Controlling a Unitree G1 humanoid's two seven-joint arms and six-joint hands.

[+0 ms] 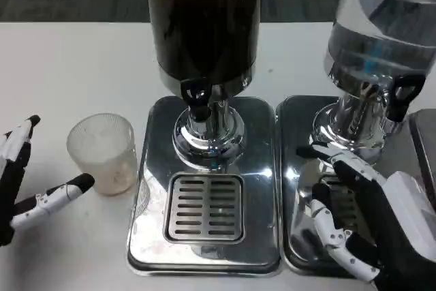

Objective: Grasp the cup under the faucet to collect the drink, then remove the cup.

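Observation:
My gripper will open the black faucet, and the cup (103, 153) should then collect a dark drink, because the dispenser looks dark brown (203, 25) above that faucet.
A frosted clear cup (103, 152) stands upright on the white table, left of the dark dispenser's steel base (154, 168). The black faucet (196, 99) hangs above the slotted drip grate (206, 207), with nothing under it. My left hand (27, 182) lies at the left edge, fingers spread around empty space, one fingertip a short gap from the cup's lower left side. My right hand (368, 219) hovers over the right drip tray, fingers apart and holding nothing.
A dark drink dispenser (203, 22) stands at centre. A clear water dispenser (378, 39) with its own black tap (402, 93) and steel tray (291, 168) stands at the right, under my right hand.

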